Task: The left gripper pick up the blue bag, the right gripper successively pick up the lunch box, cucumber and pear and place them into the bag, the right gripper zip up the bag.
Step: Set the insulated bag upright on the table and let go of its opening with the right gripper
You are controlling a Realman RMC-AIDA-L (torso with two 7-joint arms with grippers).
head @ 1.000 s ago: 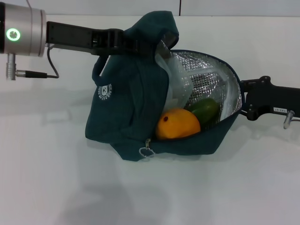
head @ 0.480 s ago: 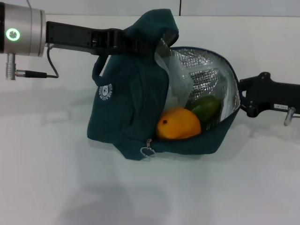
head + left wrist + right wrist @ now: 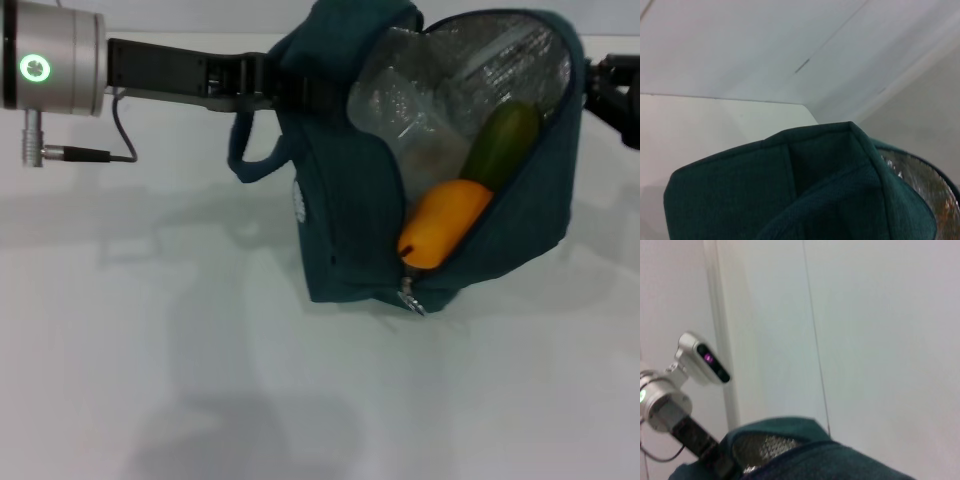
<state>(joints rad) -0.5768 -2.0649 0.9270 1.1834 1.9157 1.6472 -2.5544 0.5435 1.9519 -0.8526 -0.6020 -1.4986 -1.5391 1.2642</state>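
Observation:
The pear is lying at the bag's lower edge (image 3: 416, 260) above the zip pull, so the robot's right gripper should lift the bag's rim (image 3: 577, 88) to settle the pear deeper before zipping.
The blue bag (image 3: 340, 200) hangs above the white table (image 3: 150, 350), its mouth stretched wide and its foil lining showing. Inside lie the clear lunch box (image 3: 410, 110), the green cucumber (image 3: 500, 145) slanting up, and the orange pear (image 3: 445, 225) at the lower lip. The zip pull (image 3: 410, 298) dangles below the pear. My left gripper (image 3: 285, 85) is shut on the bag's upper left fabric. My right gripper (image 3: 598, 82) holds the bag's right rim, its fingertips hidden behind it. Teal fabric (image 3: 805, 190) fills the lower part of the left wrist view, and the bag (image 3: 840, 460) shows low in the right wrist view.
A loop handle (image 3: 250, 160) hangs under the left arm. The left arm's silver wrist (image 3: 50, 70) and its cable (image 3: 85, 153) reach in from the left. That same arm (image 3: 670, 405) shows beyond the bag in the right wrist view.
Both arms have lifted the bag up and to the right off the table. Its mouth is now pulled taut and tilted, and the pear and cucumber have slid toward the lower lip.

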